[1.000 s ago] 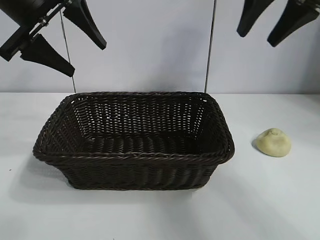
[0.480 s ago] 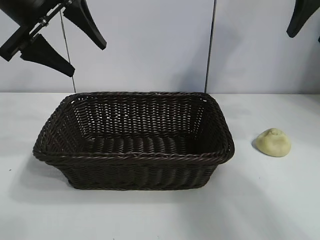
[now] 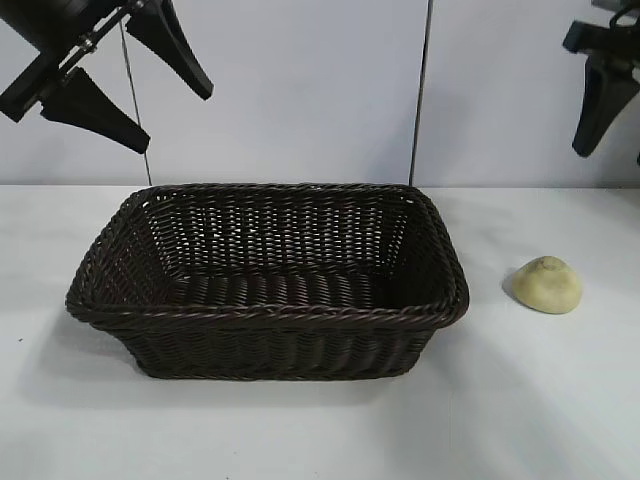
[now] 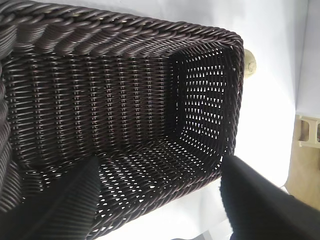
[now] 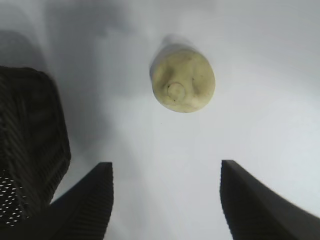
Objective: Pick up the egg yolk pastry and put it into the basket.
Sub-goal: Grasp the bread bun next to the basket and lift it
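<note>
The pastry is clear of the basket and in line with my open fingers, so my right gripper keeps going down and closes around the pastry's sides [image 5: 183,81].
The egg yolk pastry [image 3: 547,285], a small pale yellow dome, lies on the white table to the right of the basket [image 3: 270,313]. The basket is dark brown wicker and holds nothing. My right gripper [image 3: 610,155] hangs open high above the pastry, partly cut off by the exterior view's right edge. In the right wrist view the pastry [image 5: 183,81] lies ahead of the open right gripper [image 5: 166,164], well apart from it. My left gripper [image 3: 175,122] is open and parked high above the basket's back left corner. The left wrist view shows it [image 4: 161,165] over the basket [image 4: 125,30].
The white table [image 3: 520,400] surrounds the basket. A grey wall with a vertical seam [image 3: 420,100] stands behind. The basket's corner [image 5: 30,125] lies close beside the right gripper's path. A sliver of the pastry [image 4: 249,61] peeks past the basket's far end in the left wrist view.
My right gripper has moved right and come lower, now above the pastry. The left arm, the basket and the pastry have not moved.
</note>
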Available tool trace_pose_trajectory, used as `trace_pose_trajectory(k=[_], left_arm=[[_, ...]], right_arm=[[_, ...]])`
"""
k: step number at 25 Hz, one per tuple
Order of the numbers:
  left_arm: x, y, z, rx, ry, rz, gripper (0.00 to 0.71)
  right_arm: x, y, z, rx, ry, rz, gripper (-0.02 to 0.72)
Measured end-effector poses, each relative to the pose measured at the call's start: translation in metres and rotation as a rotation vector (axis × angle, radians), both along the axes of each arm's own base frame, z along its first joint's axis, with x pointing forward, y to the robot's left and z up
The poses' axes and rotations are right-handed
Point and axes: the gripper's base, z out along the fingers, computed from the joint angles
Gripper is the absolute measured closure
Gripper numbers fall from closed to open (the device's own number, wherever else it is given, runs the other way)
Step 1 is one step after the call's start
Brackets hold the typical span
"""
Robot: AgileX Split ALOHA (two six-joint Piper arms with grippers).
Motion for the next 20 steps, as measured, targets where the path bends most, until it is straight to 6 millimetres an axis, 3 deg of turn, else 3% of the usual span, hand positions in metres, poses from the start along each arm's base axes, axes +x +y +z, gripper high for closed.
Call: trace_pose_trajectory(k=[5, 11, 20], left_arm=[[0.000, 0.000, 0.000, 0.000, 0.000, -0.001, 0.212], [0.000, 0.000, 0.000, 0.000, -0.001, 0.000, 0.212], [0.000, 0.000, 0.000, 0.000, -0.001, 0.000, 0.212]], right_arm=[[0.006, -0.001, -0.028, -0.005, 0.000, -0.019, 0.250], [0.018, -0.003, -0.049, -0.008, -0.023, -0.037, 0.250], [0.028, 0.002, -0.097, 0.054, 0.073, -0.049, 0.250]])
